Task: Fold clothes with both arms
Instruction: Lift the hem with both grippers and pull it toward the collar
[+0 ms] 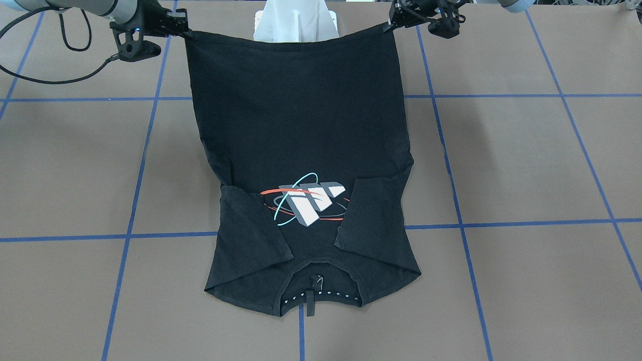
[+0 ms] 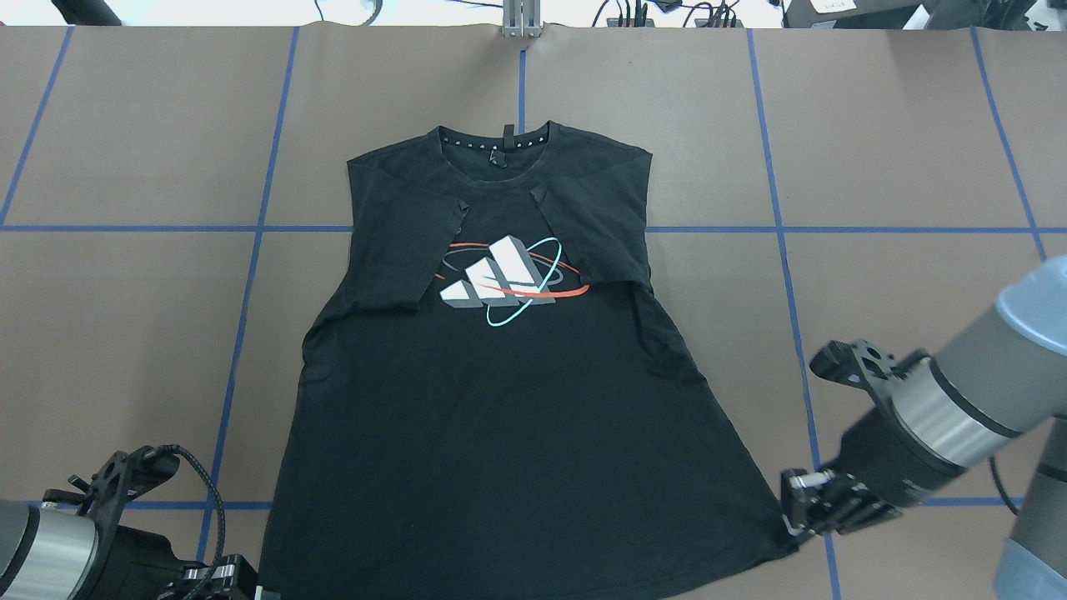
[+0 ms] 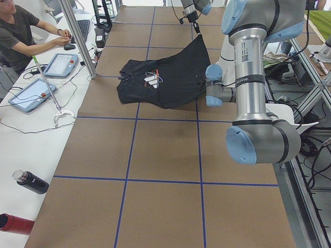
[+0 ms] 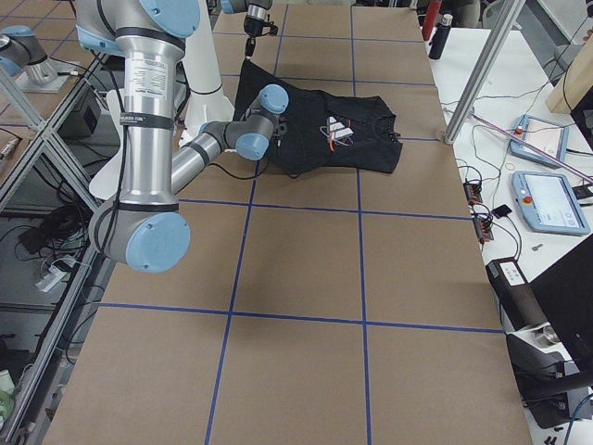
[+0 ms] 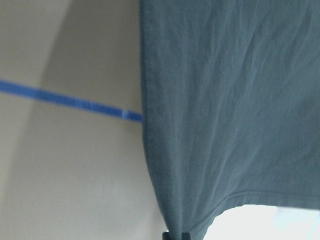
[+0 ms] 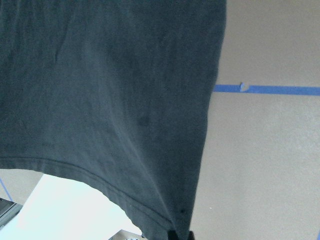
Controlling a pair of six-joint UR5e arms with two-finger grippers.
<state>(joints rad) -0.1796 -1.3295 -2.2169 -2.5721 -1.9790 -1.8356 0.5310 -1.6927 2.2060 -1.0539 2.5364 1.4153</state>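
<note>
The black T-shirt's body runs straight up to the hem near my base, so both my grippers should bring the hem back over the print toward the collar.
The black T-shirt lies print side up, with both sleeves folded in over the chest. Its collar rests on the table at the far side from me. The print of white-grey bars with red and teal ovals shows between the sleeves. My left gripper is shut on one hem corner. My right gripper is shut on the other. Both hold the hem raised above the table near my base, with the cloth stretched between them. The wrist views show hanging cloth and the taped table.
The white pedestal stands behind the raised hem. Blue tape lines grid the brown table. In the exterior left view an operator, tablets, a metal post and a bottle are along the left side.
</note>
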